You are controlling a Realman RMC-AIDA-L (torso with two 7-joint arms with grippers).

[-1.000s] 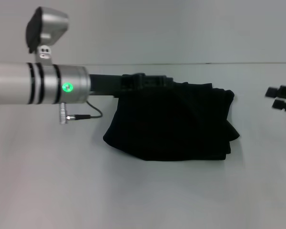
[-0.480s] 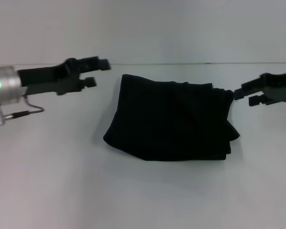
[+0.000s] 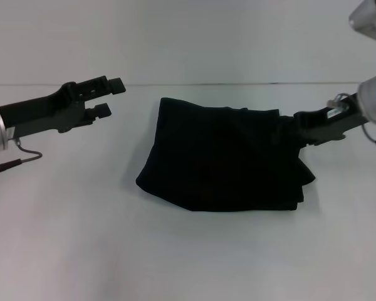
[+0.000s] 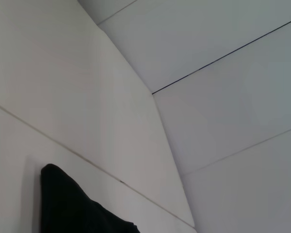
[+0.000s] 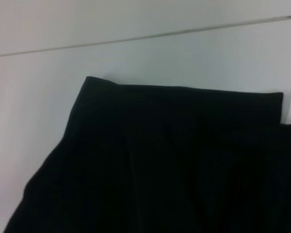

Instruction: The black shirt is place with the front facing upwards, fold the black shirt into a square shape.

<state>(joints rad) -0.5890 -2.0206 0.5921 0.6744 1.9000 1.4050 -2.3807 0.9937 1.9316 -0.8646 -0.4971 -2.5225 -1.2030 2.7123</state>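
Note:
My right gripper should take the cloth farther in and pull (image 3: 252, 119) the black shirt's far corner (image 3: 279, 112) out square, because that corner, by my right gripper, sits stepped in.
The black shirt (image 3: 222, 157) lies folded into a thick, rough rectangle at the middle of the white table; no lettering shows. My left gripper (image 3: 109, 97) hangs open and empty to the left of the shirt's far left corner, clear of the cloth. From the right, my right gripper (image 3: 299, 127) reaches to the shirt's far right corner, where its dark tips merge with the cloth. The left wrist view catches only one corner of the black shirt (image 4: 72, 208). Folded layers of the black shirt (image 5: 160, 160) fill most of the right wrist view.
The white table (image 3: 188, 251) spreads wide around the shirt. A thin seam crosses the table (image 3: 188, 37) just behind the cloth. A cable (image 3: 19, 157) hangs under the left arm.
The left arm has drawn back to the left, off the shirt's top left corner. The right arm has come in from the right edge up to the shirt's far right corner.

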